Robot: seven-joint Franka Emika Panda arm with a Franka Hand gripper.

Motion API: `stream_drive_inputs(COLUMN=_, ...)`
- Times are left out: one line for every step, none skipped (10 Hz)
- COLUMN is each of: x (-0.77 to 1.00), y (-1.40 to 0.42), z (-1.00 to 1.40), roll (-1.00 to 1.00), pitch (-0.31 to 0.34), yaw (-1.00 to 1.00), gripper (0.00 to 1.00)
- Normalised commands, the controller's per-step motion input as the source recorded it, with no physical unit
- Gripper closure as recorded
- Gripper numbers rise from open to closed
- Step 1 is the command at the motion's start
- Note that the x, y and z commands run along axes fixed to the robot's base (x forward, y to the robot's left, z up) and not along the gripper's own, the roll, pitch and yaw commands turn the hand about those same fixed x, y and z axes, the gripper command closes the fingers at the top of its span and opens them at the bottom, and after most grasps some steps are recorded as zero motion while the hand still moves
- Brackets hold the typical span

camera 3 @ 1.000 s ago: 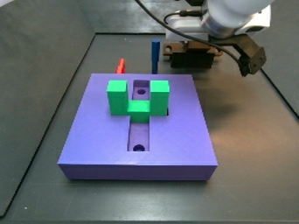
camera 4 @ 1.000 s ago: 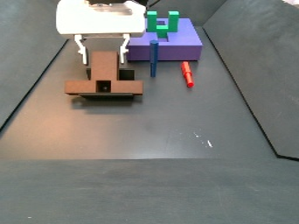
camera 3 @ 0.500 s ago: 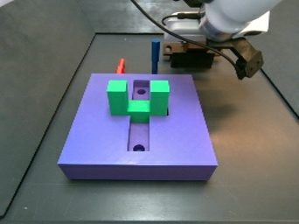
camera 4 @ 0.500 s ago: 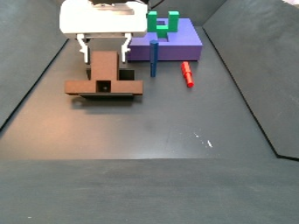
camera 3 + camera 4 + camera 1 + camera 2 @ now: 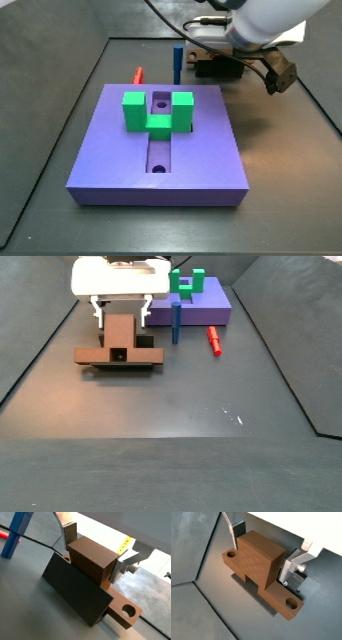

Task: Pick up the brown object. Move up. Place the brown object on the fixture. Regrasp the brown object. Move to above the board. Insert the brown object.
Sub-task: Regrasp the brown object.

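Observation:
I expect the green U-shaped block to stay in place when I push the brown object in, even though a dark gap shows beside a green arm.
The brown object lies on the dark fixture, its raised middle block pointing at the wrist and its holed ends sticking out to both sides. My gripper is open and straddles that block. One finger stands a little off the block; the other sits close against the opposite face. In both side views the gripper hangs right over the brown object. The purple board lies apart from it.
A green U-shaped block stands on the board over its groove. A blue upright peg is between the board and the fixture, and a thin red peg lies beside the board, farther from the fixture. Dark walls border the floor.
The gripper has shifted only slightly around the brown object. The object stays put on the fixture.

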Motion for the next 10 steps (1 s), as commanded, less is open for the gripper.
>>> stream_drive_inputs(x=0.00, y=-0.02, z=-0.13, roll=0.10, pitch=0.000, yaw=0.00, gripper=0.00)
stream_drive_inputs(x=0.00, y=0.00, z=-0.03, roll=0.11, pitch=0.003, yaw=0.00, gripper=0.00)
stream_drive_inputs(x=0.02, y=0.00, z=0.00, roll=0.04, pitch=0.060, yaw=0.00, gripper=0.00)
stream_drive_inputs(x=0.03, y=0.00, z=0.00, roll=0.02, pitch=0.057, yaw=0.00, gripper=0.00)
stream_drive_inputs(x=0.00, y=0.00, z=0.00, roll=0.03, pitch=0.023, yaw=0.00, gripper=0.00)
stream_drive_inputs(x=0.00, y=0.00, z=0.00, roll=0.03, pitch=0.026, yaw=0.00, gripper=0.00)
stream_drive_inputs(x=0.00, y=0.00, z=0.00, roll=0.00, pitch=0.000, yaw=0.00, gripper=0.00)
stream_drive_inputs(x=0.00, y=0.00, z=0.00, roll=0.00, pitch=0.000, yaw=0.00, gripper=1.00)
stream_drive_inputs(x=0.00, y=0.00, z=0.00, roll=0.00, pitch=0.000, yaw=0.00, gripper=1.00)
stream_drive_inputs(x=0.00, y=0.00, z=0.00, roll=0.00, pitch=0.000, yaw=0.00, gripper=1.00)
